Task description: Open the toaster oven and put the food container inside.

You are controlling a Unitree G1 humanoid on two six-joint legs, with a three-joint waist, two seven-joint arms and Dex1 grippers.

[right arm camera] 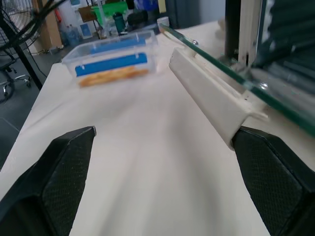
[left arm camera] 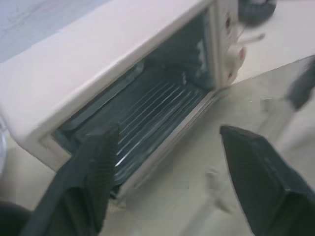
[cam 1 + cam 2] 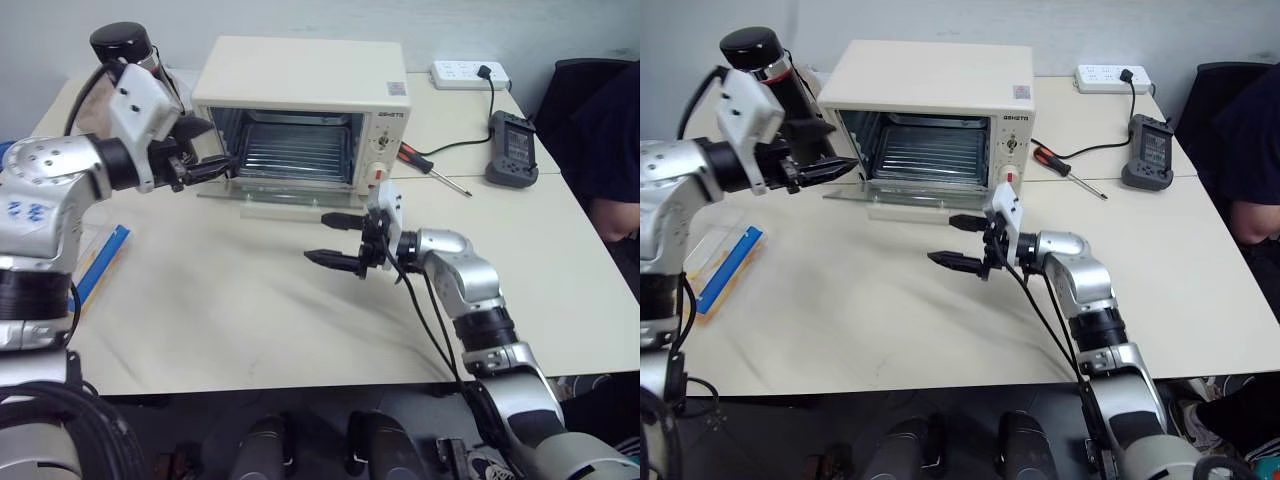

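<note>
The glass door is at a slant with its handle (image 3: 285,211) at my right gripper's finger, so my left gripper should close next and push the door down flat for the food container (image 3: 726,266).
The cream toaster oven (image 3: 300,80) stands at the back of the table. Its glass door (image 3: 270,198) hangs open at a slant and the wire rack (image 2: 147,113) inside is bare. My left gripper (image 3: 205,150) hovers at the oven's left front corner, open and holding nothing. In front of the partly lowered door, my right gripper (image 3: 318,237) points left just above the table, open and empty. The food container (image 1: 113,56), clear with blue clips and yellow food, lies on the table's left side (image 3: 725,255), apart from both grippers.
A tall black thermos flask (image 3: 120,45) stands behind my left arm. Right of the oven lie a screwdriver (image 3: 425,165), a dark handheld device (image 3: 512,148) and a white power strip (image 3: 470,72). A person (image 3: 610,150) sits at the table's right edge.
</note>
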